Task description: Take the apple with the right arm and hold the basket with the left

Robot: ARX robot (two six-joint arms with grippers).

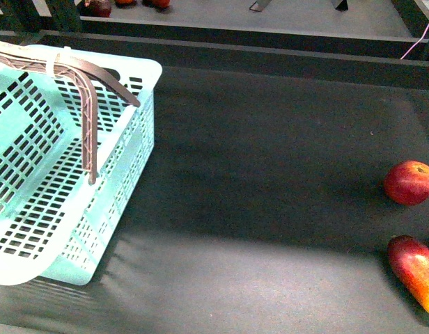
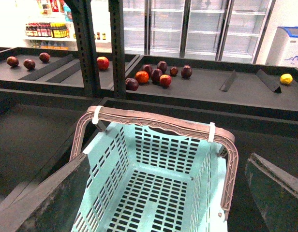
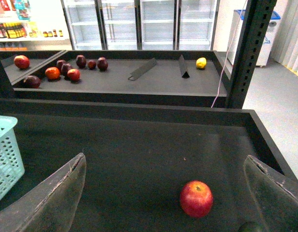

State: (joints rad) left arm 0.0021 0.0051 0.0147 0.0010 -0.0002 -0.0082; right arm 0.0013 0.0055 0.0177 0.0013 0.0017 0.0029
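The brownish handles are held together by white ties (image 1: 60, 62), so the turquoise basket (image 1: 58, 177) will hang below them with its opening open when the robot lifts.
The small round red apple (image 1: 410, 182) lies on the dark table at the far right; it also shows in the right wrist view (image 3: 196, 198). My right gripper (image 3: 171, 193) is open above the table, the apple between its spread fingers (image 3: 57, 195) and nearer the right-hand one. The turquoise basket (image 1: 124, 149) stands at the left with its brownish handles (image 1: 89, 80) up and tied in white. In the left wrist view my left gripper (image 2: 168, 193) is open above the basket (image 2: 154, 193), its fingers (image 2: 54, 198) wide to either side. The basket is empty.
A longer oval red-and-yellow fruit (image 1: 416, 271) lies just in front of the apple at the right edge. A raised black rim (image 1: 270, 45) bounds the table's far side. Beyond it a shelf holds several red fruits (image 2: 156, 75) and a yellow one (image 3: 201, 63).
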